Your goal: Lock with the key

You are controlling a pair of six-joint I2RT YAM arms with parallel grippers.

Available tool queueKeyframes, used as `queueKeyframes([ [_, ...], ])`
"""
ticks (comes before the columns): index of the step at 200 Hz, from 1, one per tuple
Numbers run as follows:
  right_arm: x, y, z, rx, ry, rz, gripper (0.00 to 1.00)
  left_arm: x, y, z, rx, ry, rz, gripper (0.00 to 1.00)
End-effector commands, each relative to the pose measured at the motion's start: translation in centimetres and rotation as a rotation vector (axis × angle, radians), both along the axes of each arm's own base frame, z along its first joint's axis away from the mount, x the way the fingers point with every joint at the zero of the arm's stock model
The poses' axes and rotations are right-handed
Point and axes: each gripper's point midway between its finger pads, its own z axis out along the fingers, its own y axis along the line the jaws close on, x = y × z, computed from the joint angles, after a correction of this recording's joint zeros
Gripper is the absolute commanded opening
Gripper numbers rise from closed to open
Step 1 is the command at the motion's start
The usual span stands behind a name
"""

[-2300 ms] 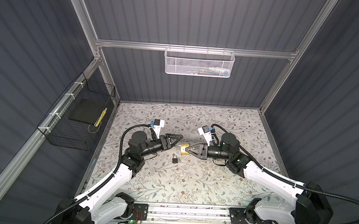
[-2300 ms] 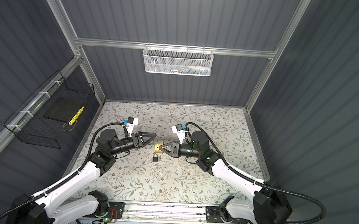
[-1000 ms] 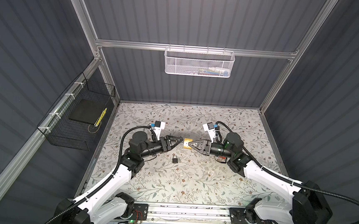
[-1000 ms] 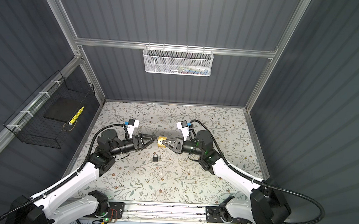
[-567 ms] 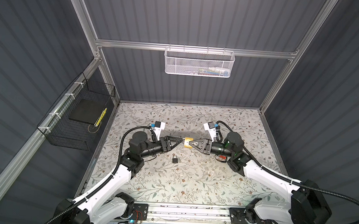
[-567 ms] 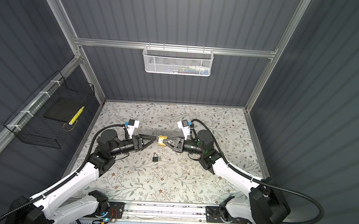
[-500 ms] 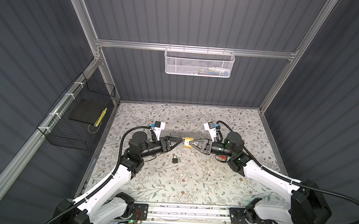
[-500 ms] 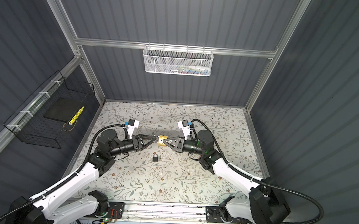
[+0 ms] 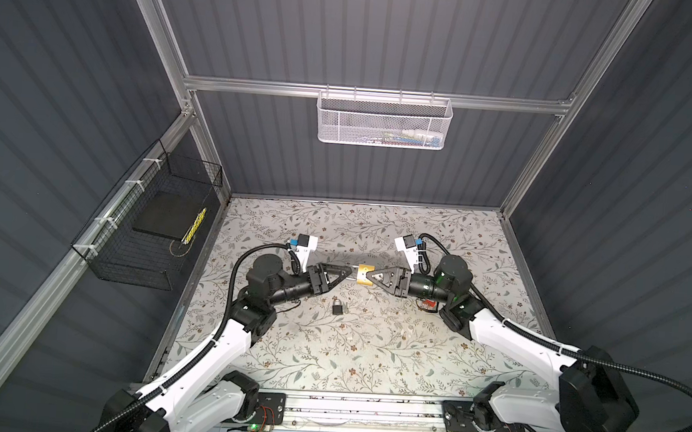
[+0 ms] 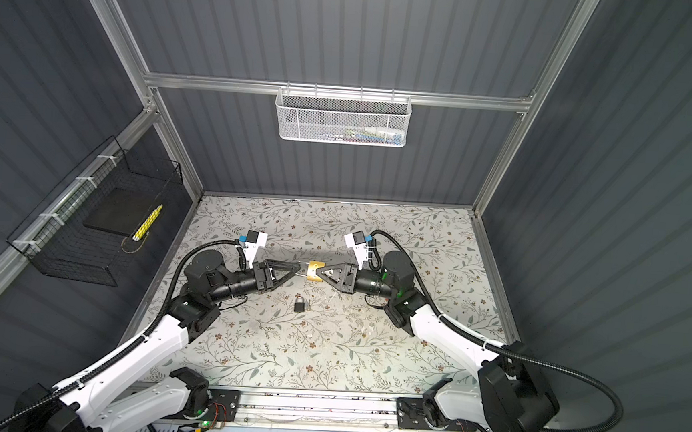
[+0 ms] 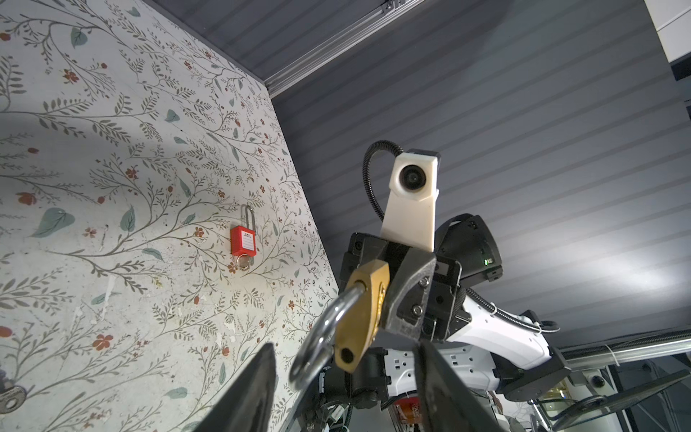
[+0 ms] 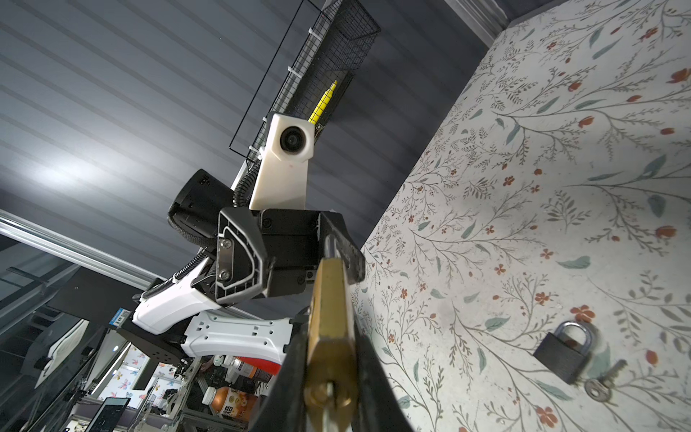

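Observation:
The steel shackle points at a slant past the brass padlock's open hole [image 11: 347, 355], so next my left gripper grips the shackle [image 11: 313, 354] and swings it over the hole before it pushes the shackle.
A brass padlock [image 9: 365, 275] [image 10: 315, 272] hangs above the middle of the table, with my right gripper [image 9: 370, 276] [image 12: 331, 321] shut on its body. In the right wrist view a silvery key [image 12: 329, 396] sticks in the keyhole on its underside. The steel shackle [image 11: 321, 333] is swung out of the body, and one hole [image 11: 347, 355] stands bare. My left gripper [image 9: 351, 272] [image 11: 344, 348] is open, with one finger on each side of the shackle end and a gap to both.
A small black padlock [image 9: 338, 307] [image 12: 564, 355] lies on the floral table with a loose key [image 12: 602, 381] beside it. A red padlock [image 11: 243, 241] lies further right. A white mesh basket [image 9: 384, 121] hangs on the back wall, a black wire basket [image 9: 155, 233] on the left wall.
Since the earliest frames my right gripper has drawn the brass padlock slightly right, away from the left gripper's tips. Over the last second both arms move only a little.

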Motion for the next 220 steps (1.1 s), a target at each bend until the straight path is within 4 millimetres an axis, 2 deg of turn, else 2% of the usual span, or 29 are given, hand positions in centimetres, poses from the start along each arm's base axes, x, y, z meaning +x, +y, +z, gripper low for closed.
queueKeyframes([
  [1,-0.48,-0.09,2.59,0.076,-0.069,0.028,0.0,-0.45,-0.05,1.46,-0.013,-0.058,-0.018,0.61],
  [35,-0.62,-0.13,2.46,0.072,-0.062,0.039,0.0,-0.33,0.01,1.63,-0.012,-0.075,-0.01,0.59],
  [53,-0.76,-0.19,2.33,0.074,-0.052,0.04,0.0,-0.18,0.11,1.49,-0.004,-0.09,0.001,0.65],
  [69,-0.93,-0.36,2.27,0.084,-0.048,0.038,0.0,-0.19,0.0,1.82,-0.012,-0.104,-0.006,0.64],
  [95,-1.09,-0.57,2.0,0.079,-0.052,0.03,0.0,-0.23,-0.19,2.0,-0.023,-0.108,-0.018,0.52],
  [129,-0.99,-0.59,2.25,0.083,-0.058,0.03,0.0,-0.34,-0.17,1.9,-0.021,-0.105,-0.023,0.4],
  [160,-0.94,-0.48,2.54,0.091,-0.06,0.039,0.0,-0.44,-0.08,1.64,-0.018,-0.101,-0.02,0.34],
  [202,-1.15,-0.55,2.91,0.101,-0.064,0.051,0.0,-0.45,-0.04,1.66,-0.016,-0.103,-0.018,0.2],
  [220,-1.16,-0.65,2.89,0.101,-0.063,0.052,0.0,-0.45,-0.07,1.62,-0.015,-0.101,-0.02,0.22],
])
